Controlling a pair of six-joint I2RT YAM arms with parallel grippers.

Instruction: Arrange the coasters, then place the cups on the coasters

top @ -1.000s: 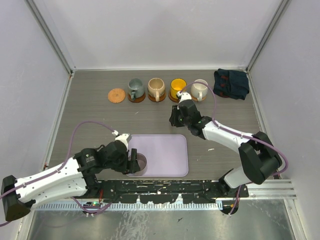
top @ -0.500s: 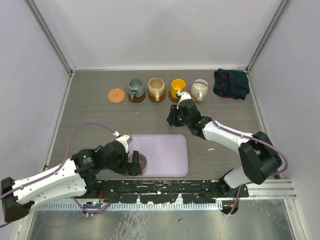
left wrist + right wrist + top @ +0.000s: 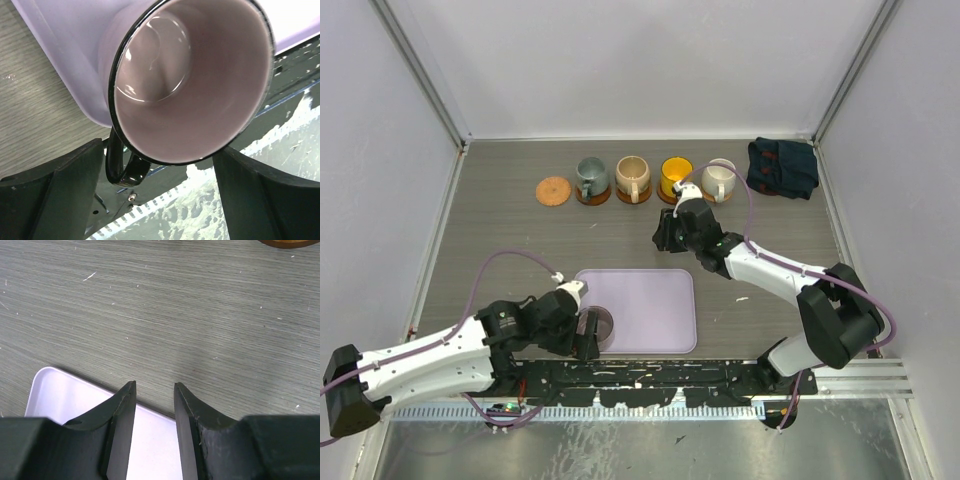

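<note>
Next, my left gripper lines up its open fingers squarely around the handle (image 3: 136, 171) before it closes and lifts, because the pinkish-purple cup's dark handle (image 3: 125, 167) is slanted and off-centre between them.
Along the back stand the grey-green cup (image 3: 590, 178), tan cup (image 3: 633, 177), yellow cup (image 3: 675, 177) and cream cup (image 3: 719, 178), each on a brown coaster. One coaster (image 3: 552, 190) lies bare at the left end of that row. The pinkish-purple cup (image 3: 601, 328) stands on the lavender tray's (image 3: 655, 300) near-left corner. My left gripper (image 3: 586, 336) is open, its fingers (image 3: 55, 192) on either side of this cup (image 3: 190, 85)'s dark handle (image 3: 122, 167), which is nearer the left finger. My right gripper (image 3: 665, 232) hovers open and empty over the tray's far edge (image 3: 75, 395).
A dark blue folded cloth (image 3: 782, 166) lies at the back right corner. Grey walls close the table on three sides. The black mounting rail (image 3: 650, 375) runs along the near edge just in front of the purple cup.
My left gripper has opened wider around the purple cup and its arm has sunk toward the near edge. My right gripper has edged left and parted slightly.
</note>
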